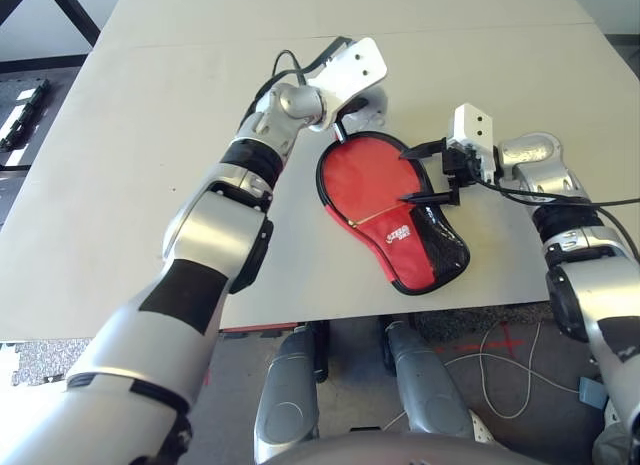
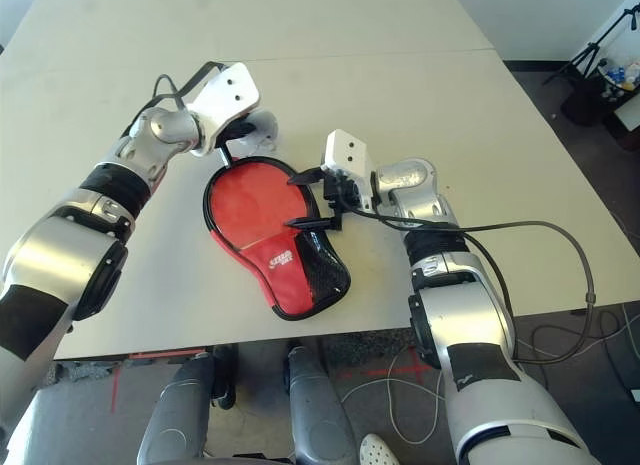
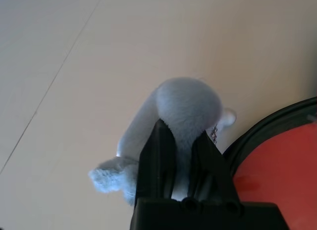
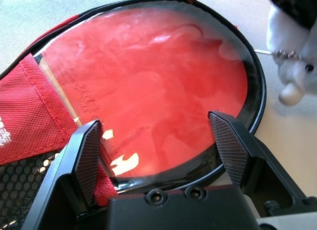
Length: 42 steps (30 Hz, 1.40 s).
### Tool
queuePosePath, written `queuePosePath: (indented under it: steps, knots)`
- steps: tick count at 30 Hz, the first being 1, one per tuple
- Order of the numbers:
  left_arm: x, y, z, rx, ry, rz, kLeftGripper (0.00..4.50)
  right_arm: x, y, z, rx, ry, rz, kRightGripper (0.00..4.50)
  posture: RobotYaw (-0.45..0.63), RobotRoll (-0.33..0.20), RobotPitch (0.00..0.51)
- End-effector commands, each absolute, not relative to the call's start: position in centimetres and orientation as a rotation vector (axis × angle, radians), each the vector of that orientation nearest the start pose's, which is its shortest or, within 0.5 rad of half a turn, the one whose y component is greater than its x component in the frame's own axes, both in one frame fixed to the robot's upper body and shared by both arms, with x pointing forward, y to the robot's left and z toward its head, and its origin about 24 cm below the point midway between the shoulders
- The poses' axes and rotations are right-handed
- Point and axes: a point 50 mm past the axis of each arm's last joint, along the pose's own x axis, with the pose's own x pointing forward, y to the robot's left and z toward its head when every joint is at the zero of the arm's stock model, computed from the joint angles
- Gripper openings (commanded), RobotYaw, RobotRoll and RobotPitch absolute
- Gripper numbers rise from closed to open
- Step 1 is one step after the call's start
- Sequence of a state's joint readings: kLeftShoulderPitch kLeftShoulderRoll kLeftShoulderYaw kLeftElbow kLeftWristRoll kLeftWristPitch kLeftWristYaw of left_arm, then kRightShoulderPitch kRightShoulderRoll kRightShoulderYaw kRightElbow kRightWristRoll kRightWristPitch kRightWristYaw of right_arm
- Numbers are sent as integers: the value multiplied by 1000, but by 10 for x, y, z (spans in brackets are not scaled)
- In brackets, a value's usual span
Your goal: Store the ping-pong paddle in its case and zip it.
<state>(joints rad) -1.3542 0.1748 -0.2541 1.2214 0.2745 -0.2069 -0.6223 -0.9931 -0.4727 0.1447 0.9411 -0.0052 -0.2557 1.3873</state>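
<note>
I see a chain (image 4: pixel 288 55) joining the grey-blue plush lump (image 1: pixel 371 107) to the zipper trim, so the lump will pull the zipper around the case when I tug it.
The case (image 1: pixel 405 247) lies flat near the table's front edge, red with a black mesh pocket and white logo. It is unzipped at its round far end. The ping-pong paddle (image 1: pixel 360 175) lies inside with its red face (image 4: pixel 148 67) showing; its handle is hidden under the red fabric. My left gripper (image 3: pixel 183 128) is at the case's far rim, its fingers (image 3: pixel 158 146) pressed on a grey-blue plush lump (image 3: pixel 185 99) by the black zipper trim (image 3: pixel 257 136). My right gripper (image 1: pixel 421 174) hovers open over the paddle face at the case's right edge, holding nothing.
The beige table (image 1: pixel 150 185) stretches far behind and to the left of the case, with a seam line across the back. Its front edge runs just below the case. Cables (image 1: pixel 500 380) lie on the floor beyond that edge.
</note>
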Motion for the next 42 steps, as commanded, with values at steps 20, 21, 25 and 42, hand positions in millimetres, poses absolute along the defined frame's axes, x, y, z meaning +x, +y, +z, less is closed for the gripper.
queuePosePath:
  steps: [20, 21, 25, 42]
  knots:
    - [406, 57, 255, 810, -239, -909, 4470, 363, -166, 131, -617, 235, 1353, 4500, -52, 0, 298]
    - [407, 62, 256, 817, -235, -902, 4470, 363, -166, 131, -617, 235, 1354, 4500, -49, 0, 300]
    - [408, 90, 257, 854, -207, -865, 4470, 363, -166, 130, -615, 235, 1356, 4500, -45, 0, 303]
    - [358, 158, 222, 784, -91, -987, 4470, 364, -162, 129, -615, 242, 1365, 4500, -19, 0, 311]
